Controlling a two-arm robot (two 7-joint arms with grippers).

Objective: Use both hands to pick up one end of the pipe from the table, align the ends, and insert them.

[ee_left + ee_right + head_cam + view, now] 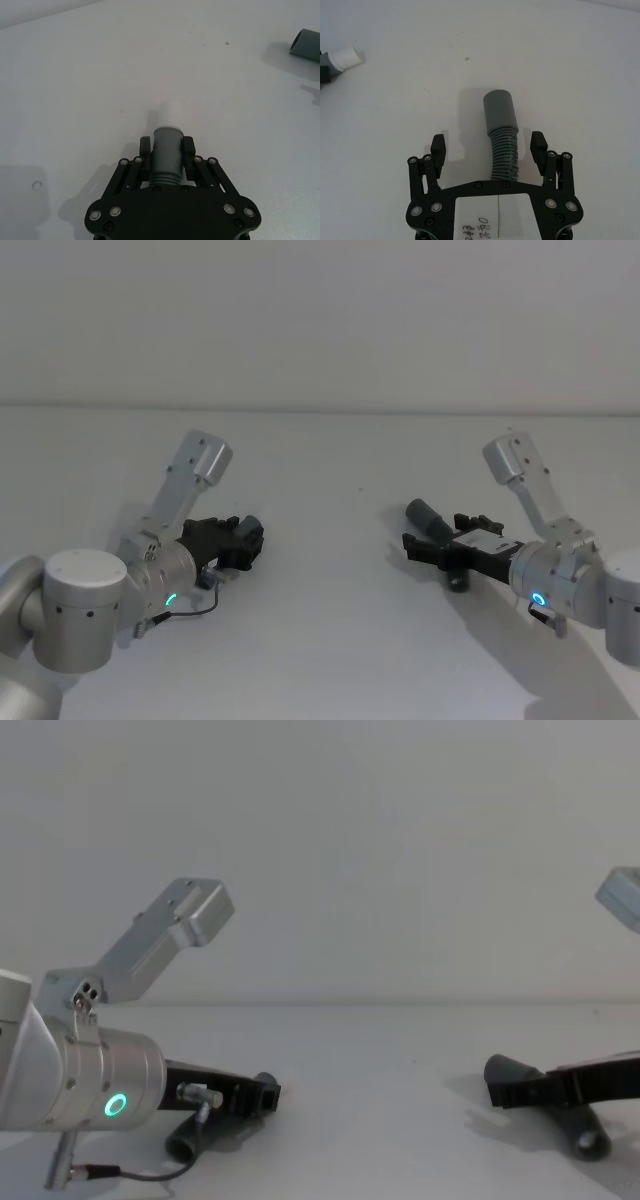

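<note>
The whitish tip (345,59) is thinner than the cuff behind it, so the smooth grey sleeve (500,111) will slip over its front when I push the ends together.
The pipe is two separate pieces on the white table (330,640). My left gripper (245,537) (167,150) (262,1095) is shut on the grey cuff (167,142) of the left piece. Its pale whitish tip (173,111) sticks out ahead of the fingers, low over the table. My right gripper (438,532) (487,141) (510,1090) is open. Its fingers (537,142) stand on either side of the ribbed hose (504,157), apart from it. That piece's smooth grey sleeve (500,112) (428,515) lies just beyond the fingertips and points toward the back wall.
A wide bare strip of table separates the two pieces. The left piece's dark rear end (185,1140) rests under the left wrist beside a thin black cable (190,612). The right piece's rear end (590,1140) curls down below the right gripper.
</note>
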